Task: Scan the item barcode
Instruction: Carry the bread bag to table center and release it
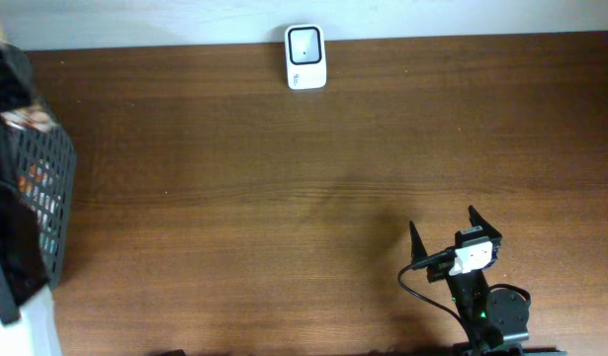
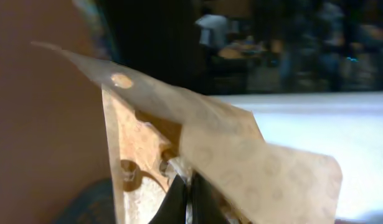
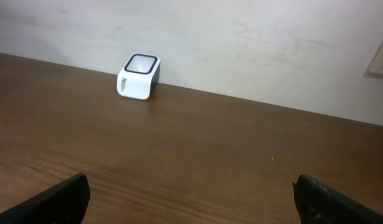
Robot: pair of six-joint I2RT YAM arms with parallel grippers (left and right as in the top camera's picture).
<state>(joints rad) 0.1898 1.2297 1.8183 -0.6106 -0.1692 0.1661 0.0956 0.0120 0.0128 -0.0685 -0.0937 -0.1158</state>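
The table (image 1: 318, 148) in front of the scanner is clear for the packet. My left gripper should keep bringing the packet there (image 1: 328, 183) until the packet lies flat.
My left gripper (image 2: 190, 208) is shut on the item, a tan patterned packet (image 2: 241, 155). The packet fills the left wrist view, its middle pinched between the dark fingers and its top edge loose. No barcode shows on it. The scanner (image 1: 305, 56) is a small white box with a black-framed window. It stands at the table's far edge by the wall, and the right wrist view has the scanner (image 3: 139, 76) at upper left. My right gripper (image 1: 444, 230) is open near the front right of the table, pointing at the far edge, with nothing between its fingertips (image 3: 63, 196).
A black mesh basket (image 1: 42, 198) holding several items sits at the table's left edge, with a dark arm part (image 1: 7, 257) over it. A pale wall (image 3: 241, 43) rises behind the scanner.
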